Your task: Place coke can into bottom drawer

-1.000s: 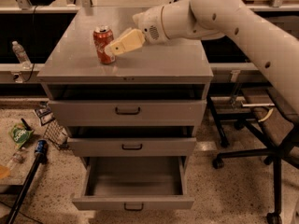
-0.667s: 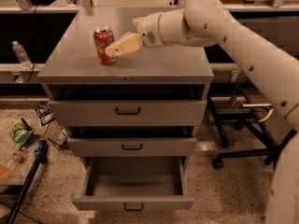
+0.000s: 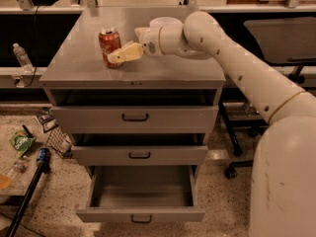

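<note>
My gripper will uncover a hidden bowl above its wrist when I carry the coke can away, as a white curved rim peeks out there.
The coke can, red-orange with a silver top, stands upright on the grey cabinet top, left of the middle. My gripper reaches in from the right at the can's lower half. It is open: one cream finger lies across the can's front right side and the other is hidden behind the can. The can still stands on the top. The bottom drawer is pulled far out below, and its grey inside holds nothing.
The two shallower drawers above are each pulled out a little. A clear plastic bottle stands on a ledge at the left. A green bag and a dark pole lie on the floor. A wheeled stand is at the right.
My wrist has come down and to the left, bringing the finger closer along the can's side. The can has not moved.
</note>
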{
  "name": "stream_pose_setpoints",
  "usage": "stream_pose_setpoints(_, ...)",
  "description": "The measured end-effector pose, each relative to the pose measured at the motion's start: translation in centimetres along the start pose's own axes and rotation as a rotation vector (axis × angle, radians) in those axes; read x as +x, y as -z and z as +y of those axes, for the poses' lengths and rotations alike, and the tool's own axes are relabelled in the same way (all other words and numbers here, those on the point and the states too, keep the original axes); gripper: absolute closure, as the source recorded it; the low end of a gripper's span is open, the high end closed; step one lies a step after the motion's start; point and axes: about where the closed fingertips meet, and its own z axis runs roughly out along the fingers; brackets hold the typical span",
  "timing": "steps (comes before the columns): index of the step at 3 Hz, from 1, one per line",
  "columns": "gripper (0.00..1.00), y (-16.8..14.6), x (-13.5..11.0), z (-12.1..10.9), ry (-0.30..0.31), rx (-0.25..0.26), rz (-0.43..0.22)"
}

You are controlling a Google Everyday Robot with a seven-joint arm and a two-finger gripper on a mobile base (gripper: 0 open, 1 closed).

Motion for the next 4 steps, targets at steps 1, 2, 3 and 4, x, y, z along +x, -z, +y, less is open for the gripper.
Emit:
stream_pose_setpoints(1, 0.0, -2.2, 1.2, -1.6, -0.007, -0.002, -0.018)
stream_pose_setpoints(2, 0.18, -3.9, 1.3, -2.6, 0.001, -0.013, -0.028)
stream_pose_setpoints(3, 0.49, -5.7, 0.3, -2.0, -0.007, -0.054, -0.048)
stream_pose_setpoints(4, 0.72, -5.7, -0.6, -1.3, -0.007, -0.075, -0.053)
